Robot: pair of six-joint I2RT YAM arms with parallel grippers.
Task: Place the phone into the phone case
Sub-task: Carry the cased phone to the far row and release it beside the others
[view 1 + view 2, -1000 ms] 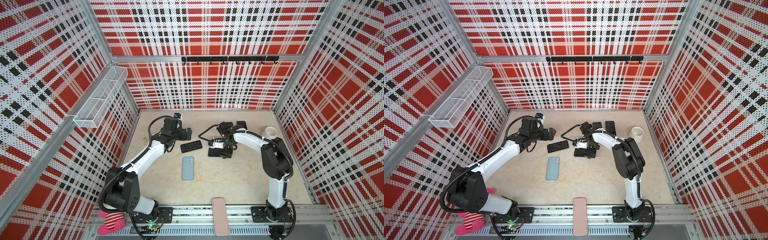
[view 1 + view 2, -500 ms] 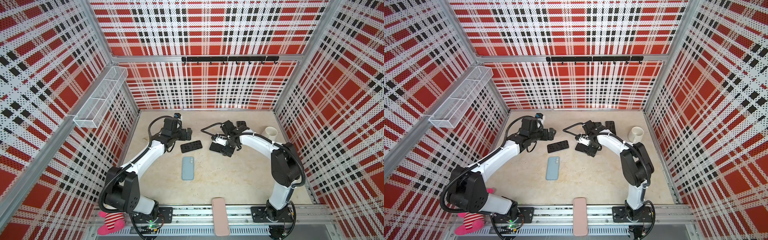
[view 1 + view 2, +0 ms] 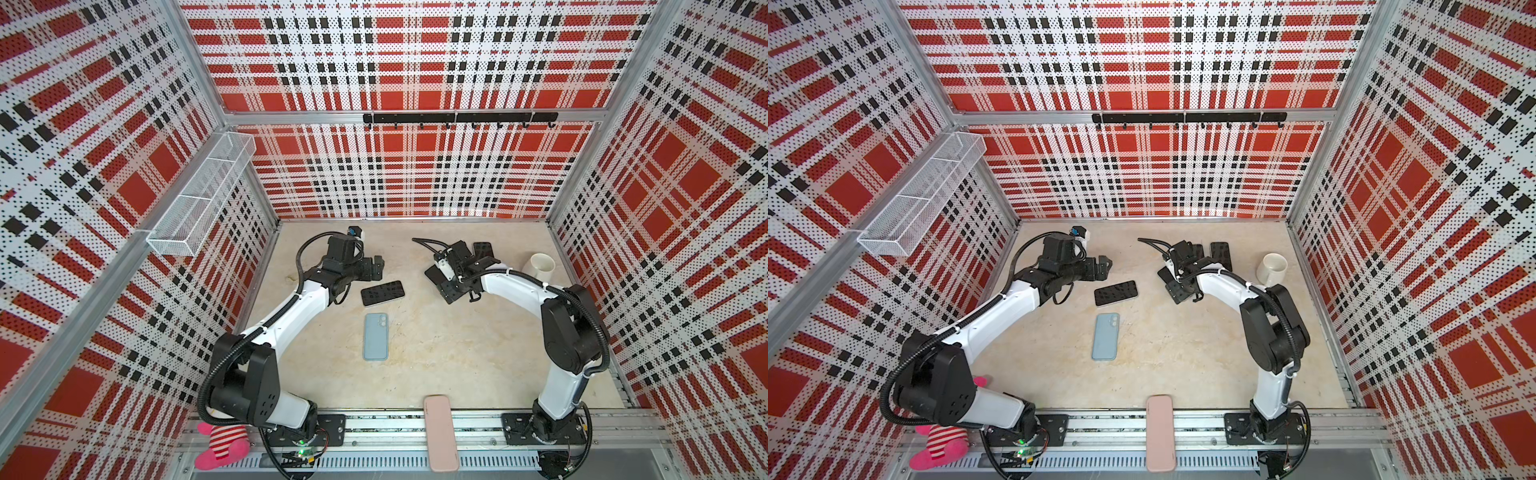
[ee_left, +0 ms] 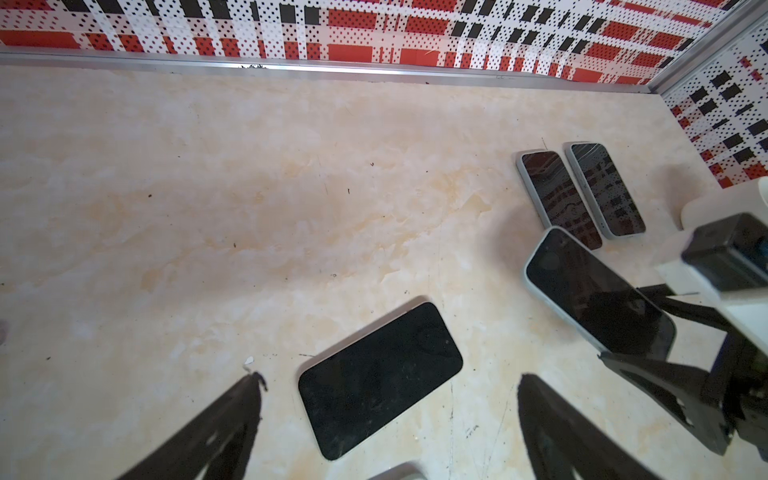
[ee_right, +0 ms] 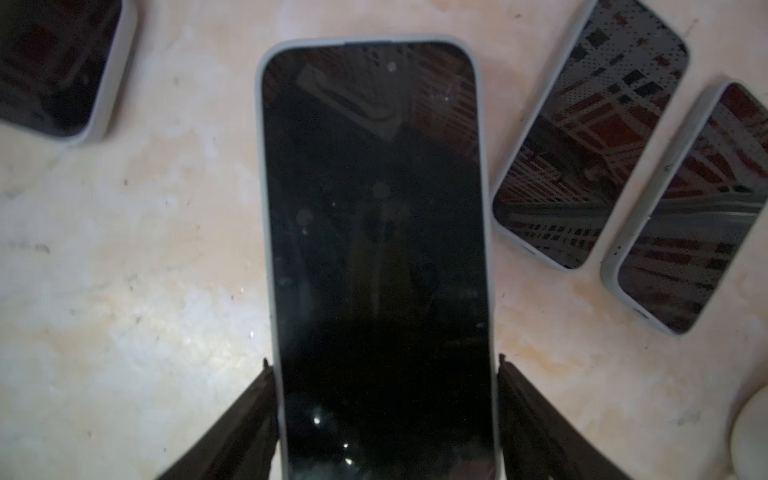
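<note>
The spot beside the back phones is open, so the robot's right gripper should keep turning the phone it holds alongside them and release it flat there.
My right gripper is shut on a dark-screened phone with a pale rim, one finger on each long edge. In both top views this gripper holds the phone tilted just above the table at the back right. A light blue phone case lies flat at the table's middle, camera cutout toward the back. A second black phone lies screen-up beside it. My left gripper hovers open over that phone, touching nothing.
Two more phones lie side by side at the back, behind the right gripper. A white cup stands at the back right. A pink case rests on the front rail. A wire basket hangs on the left wall.
The right arm's elbow has swung to the right, and its gripper has shifted slightly right and back with the phone in it. The left arm has not moved.
</note>
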